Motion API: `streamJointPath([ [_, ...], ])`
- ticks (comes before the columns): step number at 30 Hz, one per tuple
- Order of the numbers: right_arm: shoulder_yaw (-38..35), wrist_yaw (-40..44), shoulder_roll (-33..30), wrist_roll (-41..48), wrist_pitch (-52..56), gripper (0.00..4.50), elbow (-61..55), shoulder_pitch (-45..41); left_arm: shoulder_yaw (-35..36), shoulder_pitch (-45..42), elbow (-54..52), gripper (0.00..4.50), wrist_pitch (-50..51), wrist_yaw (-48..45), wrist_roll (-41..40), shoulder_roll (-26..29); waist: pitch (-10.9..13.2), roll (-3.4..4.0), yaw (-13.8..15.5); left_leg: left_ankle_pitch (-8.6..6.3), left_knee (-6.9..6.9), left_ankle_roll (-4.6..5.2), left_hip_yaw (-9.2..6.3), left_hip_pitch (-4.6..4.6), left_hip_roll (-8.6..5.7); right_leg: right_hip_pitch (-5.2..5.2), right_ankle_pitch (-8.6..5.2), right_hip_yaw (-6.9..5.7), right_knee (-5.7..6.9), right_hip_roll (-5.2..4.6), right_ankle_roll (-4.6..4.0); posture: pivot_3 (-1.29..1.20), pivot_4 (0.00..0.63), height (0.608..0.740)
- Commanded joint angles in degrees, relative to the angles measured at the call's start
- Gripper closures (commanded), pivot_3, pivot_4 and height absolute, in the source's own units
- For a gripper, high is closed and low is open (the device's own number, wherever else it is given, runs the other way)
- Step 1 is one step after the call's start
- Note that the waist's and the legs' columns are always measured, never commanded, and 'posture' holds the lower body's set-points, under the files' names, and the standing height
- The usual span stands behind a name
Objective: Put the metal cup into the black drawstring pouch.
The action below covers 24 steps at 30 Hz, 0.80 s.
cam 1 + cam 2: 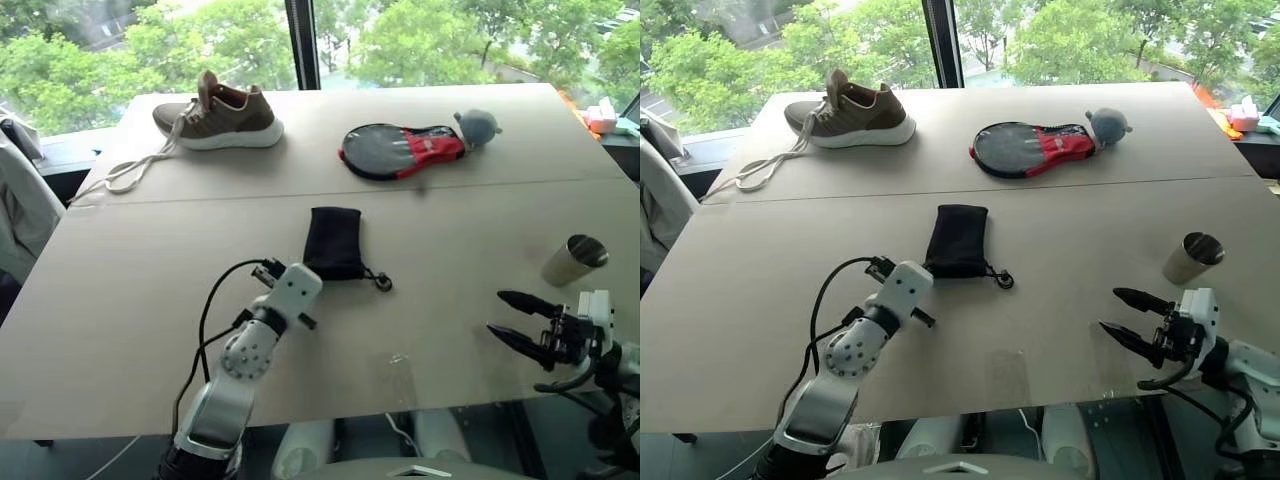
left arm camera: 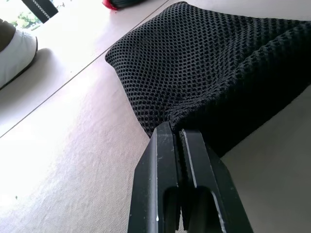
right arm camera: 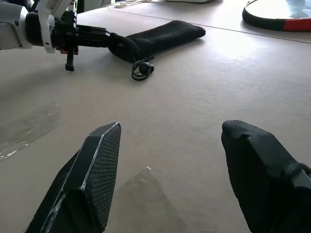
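The thin black cord (image 1: pixel 371 274) goes in a loop through a toggle (image 1: pixel 383 283) at the near end of the black drawstring pouch. The cord will come out long when I pull it.
The black drawstring pouch (image 1: pixel 334 243) lies flat in the middle of the table, its cord and toggle (image 1: pixel 382 282) trailing to the right of its near end. My left gripper (image 2: pixel 180 133) is shut on the mesh fabric at the pouch's near edge; the right wrist view shows that grip from the side (image 3: pixel 109 41). The metal cup (image 1: pixel 574 260) stands upright near the table's right edge. My right gripper (image 1: pixel 495 312) hovers open just in front of the cup and to its left, pointing left, with nothing between its fingers (image 3: pixel 97 165).
A brown shoe (image 1: pixel 220 115) with loose laces sits at the far left. A grey-and-red paddle (image 1: pixel 400 150) and a grey soft ball (image 1: pixel 478 125) lie at the far right. A clear tape patch (image 1: pixel 395 370) is near the front edge.
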Motion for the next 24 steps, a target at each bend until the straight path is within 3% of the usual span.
streamJointPath([
  [1, -3.6, -4.8, 1.2, -1.0, -4.9, 1.16, -0.3, -3.1, 7.5, -0.9, 1.0, 4.49, -1.6, -1.4, -7.5, -1.1, 0.0, 0.0, 0.0, 0.0, 0.0, 0.0, 0.0, 0.0, 0.0, 0.0, 0.0, -0.01, 0.0, -0.01, 0.0, 0.0, 0.15, 0.74],
  [7, -7.2, -16.0, 0.8, -3.7, -5.8, 1.16, -3.8, -8.0, 13.8, -9.8, 6.2, 4.49, 1.4, -2.8, -14.2, -2.1, 0.0, -0.01, 0.5, 0.01, 0.07, -0.01, -0.04, -0.02, -0.12, 0.03, 0.13, -0.09, 0.06, 0.24, 0.18, 0.0, 0.15, 0.74],
  [11, -8.4, -21.4, -5.9, -7.9, 0.8, 1.16, -8.2, -8.3, 14.4, -16.2, 8.7, 4.49, 3.7, -7.1, -16.8, 1.1, 0.0, 0.0, 0.6, 0.02, 0.06, -0.03, 0.0, -0.07, -0.22, 0.01, 0.15, -0.01, 0.03, 0.2, 0.2, 0.0, 0.15, 0.74],
  [18, -12.0, -18.5, -25.7, -8.0, 22.2, 1.16, -14.1, -3.8, 11.2, -25.9, 7.4, 4.49, 16.0, -13.2, -21.8, 4.5, 0.0, -0.03, 0.6, 0.02, 0.09, 0.01, -0.01, -0.11, -0.23, 0.04, 0.14, -0.04, 0.0, 0.22, 0.2, 0.0, 0.15, 0.74],
  [24, -10.4, -15.4, -32.0, -8.5, 30.1, 1.16, -13.2, -3.1, 9.3, -30.7, 4.3, 4.49, 25.4, -12.9, -24.8, 2.8, 0.1, -0.18, 0.1, 0.02, 0.09, 0.02, -0.01, -0.1, -0.2, 0.08, 0.13, -0.03, -0.01, 0.26, 0.22, 0.0, 0.15, 0.74],
])
